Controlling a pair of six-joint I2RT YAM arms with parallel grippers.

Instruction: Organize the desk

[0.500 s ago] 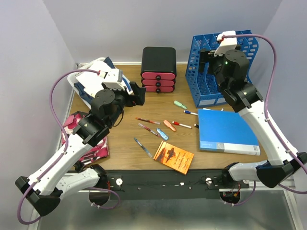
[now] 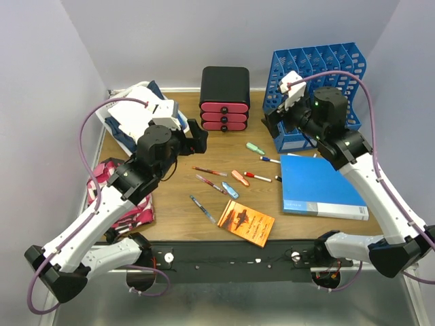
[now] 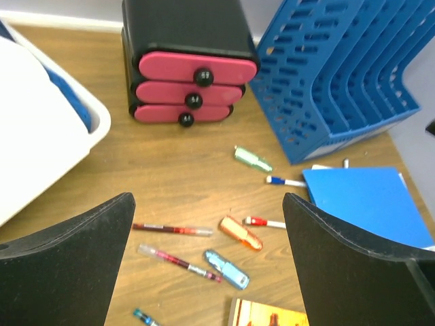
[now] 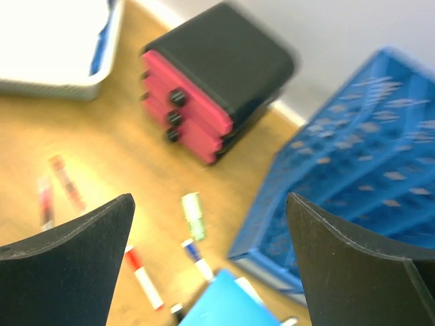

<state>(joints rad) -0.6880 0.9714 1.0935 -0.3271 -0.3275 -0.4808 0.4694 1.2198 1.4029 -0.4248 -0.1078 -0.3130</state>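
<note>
The orange book (image 2: 246, 223) is clear of the blue folder and the book's back edge is open, so the robot's right gripper should now go toward that edge (image 2: 253, 208) and close there.
The brown wood desk (image 2: 178, 198) holds scattered stationery: two red pens (image 2: 209, 171), a teal pen (image 2: 202, 208), orange highlighter (image 2: 240, 178), blue highlighter (image 2: 230, 189), green highlighter (image 2: 255, 148), a red-capped marker (image 2: 257, 176) and a blue-capped marker (image 2: 269, 160). An orange book (image 2: 246, 223) lies near the front edge. A blue folder (image 2: 321, 187) lies at the right. My left gripper (image 2: 197, 136) hovers open and empty above the pens (image 3: 172, 229), as the left wrist view (image 3: 207, 200) shows. My right gripper (image 2: 272, 122) hovers open and empty above the green highlighter (image 4: 194, 215).
A black drawer unit with red drawers (image 2: 225, 98) stands at the back centre. A blue file rack (image 2: 319, 68) stands at the back right. A white tray (image 2: 132, 112) sits at the back left, with a pink patterned pouch (image 2: 129, 204) at the left edge.
My right wrist has swung left and down, from in front of the file rack toward the desk's middle. My left arm has shifted slightly down.
</note>
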